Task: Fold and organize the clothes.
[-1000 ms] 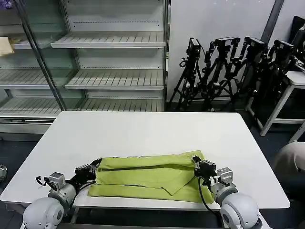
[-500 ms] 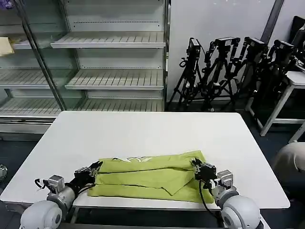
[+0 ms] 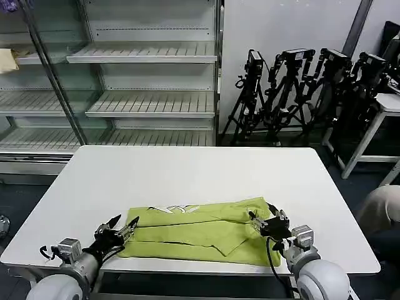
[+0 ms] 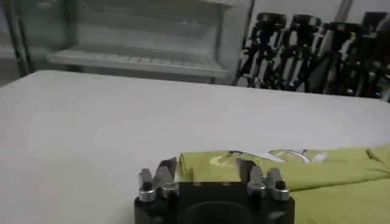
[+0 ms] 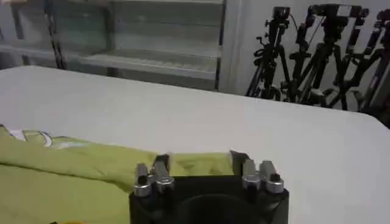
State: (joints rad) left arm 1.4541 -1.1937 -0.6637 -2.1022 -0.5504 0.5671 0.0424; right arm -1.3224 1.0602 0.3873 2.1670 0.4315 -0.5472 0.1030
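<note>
The T-shirt's end (image 3: 132, 232) will fold over into a compact square with its layers together when the robot carries it across, because the layers lie flat along long creases (image 3: 181, 242).
The lime yellow-green T-shirt (image 3: 200, 230) lies folded into a long band near the front edge of the white table (image 3: 187, 172), and its printed design (image 3: 172, 209) shows on top. My left gripper (image 3: 123, 224) stands open just off the shirt's left end, nothing between its fingers. In the left wrist view the left gripper (image 4: 207, 165) faces the T-shirt (image 4: 317, 173), which lies just beyond its fingertips. My right gripper (image 3: 266, 217) stands open at the shirt's right end. The right wrist view shows the right gripper (image 5: 199, 159) low over the T-shirt (image 5: 73, 167).
Behind the table stands a glass-fronted shelving unit (image 3: 150, 81). A pale yellow cloth (image 3: 7, 59) lies on a shelf at the far left. Several camera tripods (image 3: 300, 87) crowd the back right beside another white table (image 3: 387, 103).
Both grippers have let go of the shirt's ends, opened and drawn back toward the near edge. The shirt's top fold has settled and the printed design now shows.
</note>
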